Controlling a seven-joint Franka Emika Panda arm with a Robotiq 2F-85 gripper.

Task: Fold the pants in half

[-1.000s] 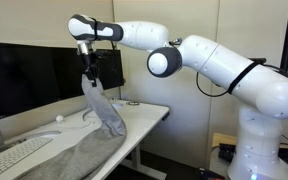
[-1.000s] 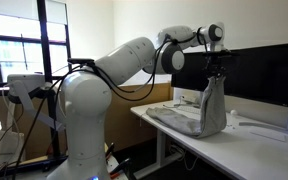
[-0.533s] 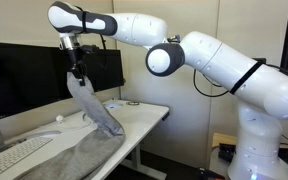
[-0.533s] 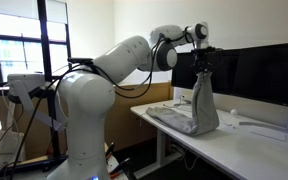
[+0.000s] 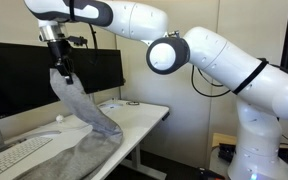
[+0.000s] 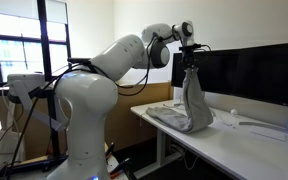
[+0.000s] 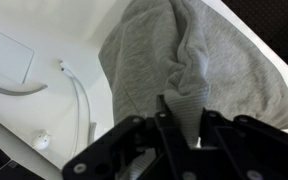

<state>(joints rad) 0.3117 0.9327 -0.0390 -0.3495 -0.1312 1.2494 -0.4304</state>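
The raised end [image 5: 68,84] is hanging steeply above the flat part of the pants, so the robot's gripper should move that end toward the desk's near end and lower it there.
The pants [image 5: 84,110] are grey-taupe fabric; most of them lie on the white desk [image 5: 144,115], and one end is lifted high. My gripper [image 5: 61,68] is shut on that raised end, well above the desk in front of the dark monitor. In an exterior view the gripper [image 6: 190,66] holds the pants [image 6: 192,105], which hang down to the heap on the desk. The wrist view shows the gripper [image 7: 182,125] with its fingers pinching a fold of the pants [image 7: 184,60], which drape away below.
A white keyboard [image 5: 14,155] lies at the desk's near end, and another view shows it too [image 7: 9,55]. A white cable [image 7: 79,95] and a small white object [image 5: 60,119] rest beside the fabric. Dark monitors [image 6: 254,75] stand along the desk's back edge.
My gripper has carried the held end of the pants higher and along the desk toward the keyboard side, stretching the fabric into a longer hanging strip. The grip stayed shut.
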